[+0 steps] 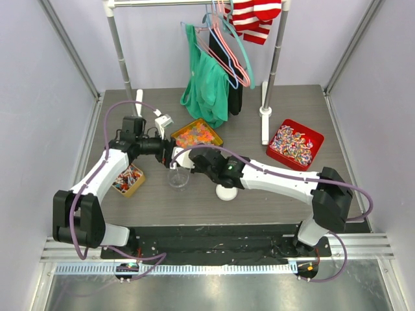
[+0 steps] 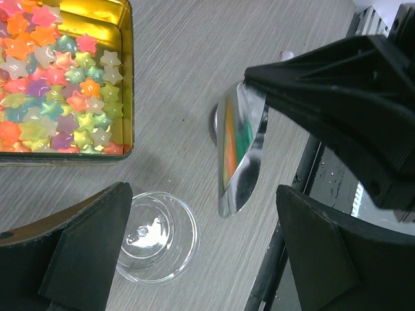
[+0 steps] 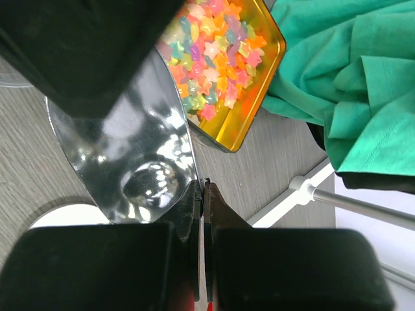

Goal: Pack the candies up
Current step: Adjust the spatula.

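Note:
My left gripper needs to hold the scoop's tip (image 2: 229,206) while my right gripper is on the scoop's side edge (image 3: 190,148), before my right gripper opens and takes the scoop's handle.
The candies (image 2: 58,78) are small star-shaped pieces in orange, yellow, green and pink. They fill a gold tin (image 1: 196,134), which also shows in the right wrist view (image 3: 220,65). My right gripper (image 3: 203,184) is shut on the edge of a shiny metal scoop (image 3: 130,155). It holds the scoop (image 2: 240,152) above the table, between the tin and a clear plastic cup (image 2: 152,236). I see no candies in the scoop. My left gripper (image 2: 201,214) is open and empty above the cup (image 1: 178,178), with the scoop's tip between its fingers.
A white lid (image 1: 225,192) lies right of the cup. A small gold tin (image 1: 128,180) of wrapped candies sits at the left, and a red tray (image 1: 295,144) of twisted-wrapper candies at the right. A clothes rack with a green garment (image 1: 206,84) stands behind the tin.

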`<act>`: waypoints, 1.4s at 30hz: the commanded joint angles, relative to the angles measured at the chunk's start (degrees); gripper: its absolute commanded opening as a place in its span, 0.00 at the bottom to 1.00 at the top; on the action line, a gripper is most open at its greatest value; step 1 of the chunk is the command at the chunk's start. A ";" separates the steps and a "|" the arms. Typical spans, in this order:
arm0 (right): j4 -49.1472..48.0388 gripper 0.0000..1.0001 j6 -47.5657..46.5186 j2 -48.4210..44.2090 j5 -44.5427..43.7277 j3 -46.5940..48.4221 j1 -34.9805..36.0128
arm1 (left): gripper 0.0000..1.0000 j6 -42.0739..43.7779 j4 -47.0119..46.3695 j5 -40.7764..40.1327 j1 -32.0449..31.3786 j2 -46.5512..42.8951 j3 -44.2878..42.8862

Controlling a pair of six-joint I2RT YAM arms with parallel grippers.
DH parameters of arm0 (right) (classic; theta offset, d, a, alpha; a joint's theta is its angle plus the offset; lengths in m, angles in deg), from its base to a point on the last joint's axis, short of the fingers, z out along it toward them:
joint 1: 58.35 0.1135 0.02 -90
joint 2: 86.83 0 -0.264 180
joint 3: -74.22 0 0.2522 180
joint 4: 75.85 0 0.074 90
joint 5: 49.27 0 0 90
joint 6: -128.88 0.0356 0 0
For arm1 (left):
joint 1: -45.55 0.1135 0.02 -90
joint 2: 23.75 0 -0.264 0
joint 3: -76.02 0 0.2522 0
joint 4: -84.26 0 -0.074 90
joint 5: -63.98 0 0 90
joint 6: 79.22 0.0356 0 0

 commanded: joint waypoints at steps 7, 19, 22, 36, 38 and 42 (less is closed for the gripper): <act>-1.32 0.01 0.58 2.15 -4.41 8.27 2.64 | 0.69 1.05 0.96 3.31 -0.39 1.00 -2.46; -0.61 0.01 1.64 3.20 -3.62 9.42 3.78 | 0.40 0.96 1.14 3.93 -0.39 1.88 -2.98; -0.52 0.01 2.08 3.90 -3.80 9.95 4.13 | 0.22 0.96 1.22 4.10 -0.48 1.88 -3.07; 4.31 0.68 0.94 1.10 -2.92 12.58 3.70 | 0.00 2.28 2.54 4.89 -0.39 1.79 -3.25; 6.06 0.88 1.20 -1.01 -0.48 12.67 2.74 | 0.00 2.80 2.80 4.98 -0.39 1.88 -3.16; 9.92 0.99 4.79 -5.75 5.85 12.93 -0.25 | 0.00 3.69 4.03 5.94 -0.39 2.14 -3.77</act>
